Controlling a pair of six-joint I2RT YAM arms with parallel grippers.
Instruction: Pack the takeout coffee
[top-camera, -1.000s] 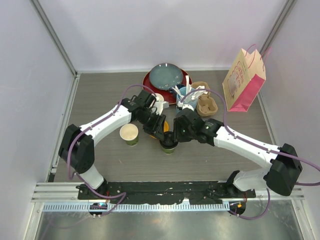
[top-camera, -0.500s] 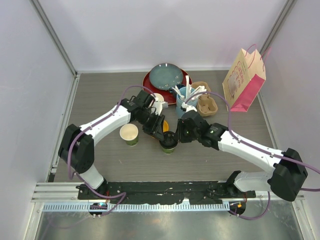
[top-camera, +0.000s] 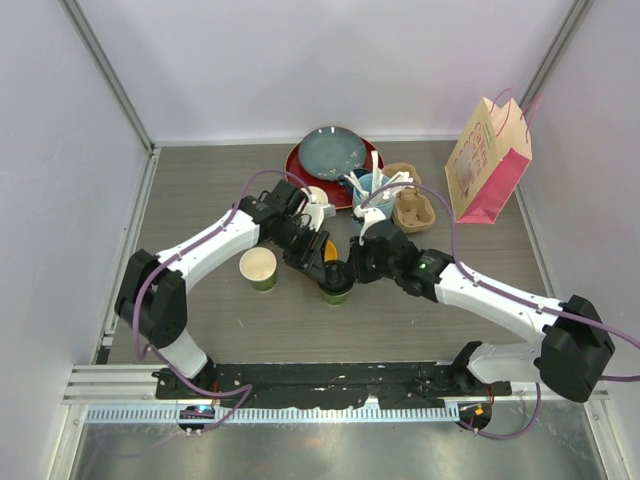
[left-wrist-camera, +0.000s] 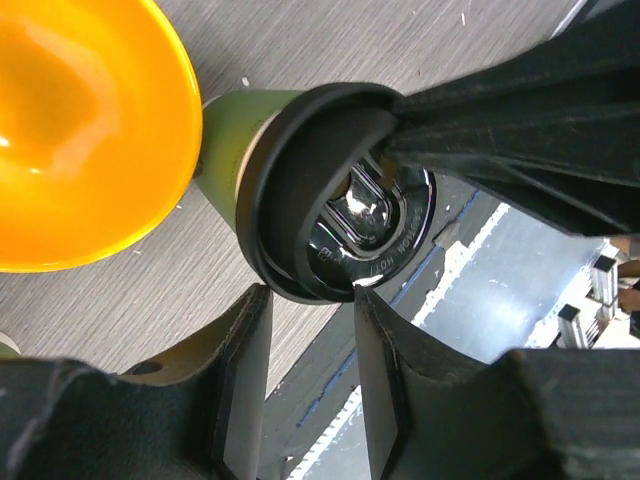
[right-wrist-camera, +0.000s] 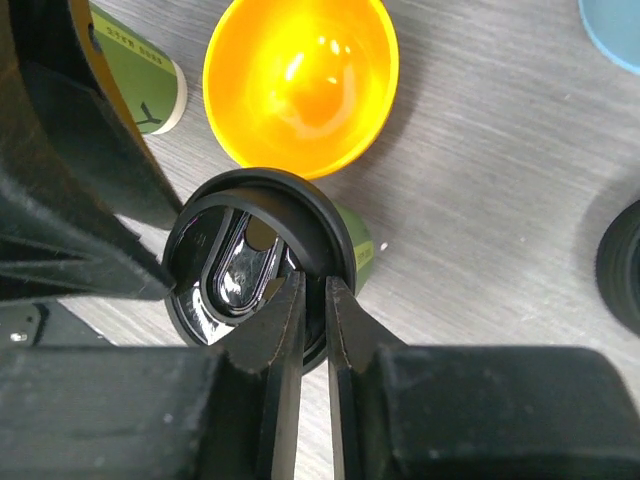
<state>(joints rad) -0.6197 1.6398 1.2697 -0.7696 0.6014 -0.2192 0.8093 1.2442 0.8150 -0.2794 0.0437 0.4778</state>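
The black lid is tilted on the cup's rim (left-wrist-camera: 250, 152), so my right gripper should open and move away while my left gripper adjusts the lid's far edge (right-wrist-camera: 228, 190).
One dark green cup (top-camera: 338, 292) stands mid-table with a black lid (right-wrist-camera: 250, 260) lying tilted on its rim. My right gripper (right-wrist-camera: 313, 283) is shut on the lid's near rim; in the top view it (top-camera: 351, 273) is at the cup's right. My left gripper (left-wrist-camera: 310, 295) is open, its tips just at the lid's edge (left-wrist-camera: 340, 200); in the top view it (top-camera: 324, 263) is at the cup's upper left. The second green cup (top-camera: 259, 268) stands open, without a lid, to the left; its side also shows in the right wrist view (right-wrist-camera: 140, 70).
An orange bowl (right-wrist-camera: 300, 80) sits right behind the lidded cup. Behind it are a grey-blue plate on a red plate (top-camera: 333, 155), a light-blue cup of white utensils (top-camera: 372, 188), a cardboard cup carrier (top-camera: 412, 208) and a pink paper bag (top-camera: 487, 165). A black lid stack (right-wrist-camera: 625, 260) lies to the right.
My right gripper has moved left onto the lidded cup and now pinches the lid's rim. The left arm has barely moved.
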